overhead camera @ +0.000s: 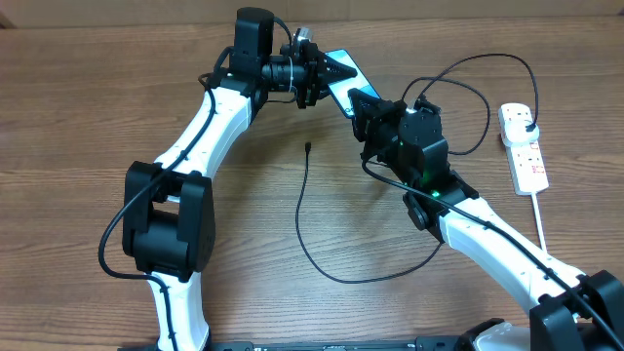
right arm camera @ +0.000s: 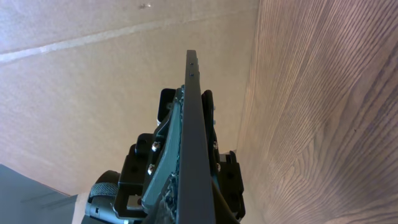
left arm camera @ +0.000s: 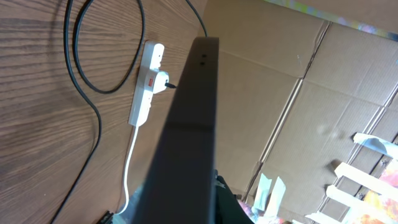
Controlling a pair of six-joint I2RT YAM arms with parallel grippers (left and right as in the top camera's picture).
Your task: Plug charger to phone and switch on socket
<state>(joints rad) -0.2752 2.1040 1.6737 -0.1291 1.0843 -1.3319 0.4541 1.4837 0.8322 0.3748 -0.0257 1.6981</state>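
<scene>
Both grippers are shut on the phone (overhead camera: 350, 84). My left gripper should keep holding the phone while my right gripper opens and takes the charger cable's connector tip (overhead camera: 308, 147).
The phone (overhead camera: 340, 71), with its light blue screen, is held tilted above the table between both grippers. My left gripper (overhead camera: 325, 74) is shut on its far end. My right gripper (overhead camera: 362, 104) is shut on its near end. The phone shows edge-on as a dark slab in the left wrist view (left arm camera: 191, 118) and in the right wrist view (right arm camera: 195, 137). The charger cable's small connector tip (overhead camera: 307, 148) lies free on the table in front of the phone. The cable (overhead camera: 331, 276) loops round to its white plug (overhead camera: 527, 123), which sits in the white socket strip (overhead camera: 526, 154), also seen in the left wrist view (left arm camera: 145, 84).
The strip's white cord (overhead camera: 542, 226) runs toward the front right edge. The black cable makes loops (overhead camera: 485, 93) behind my right arm. A cardboard wall (left arm camera: 261, 87) stands behind the table. Bare wood lies on the left and in the front middle.
</scene>
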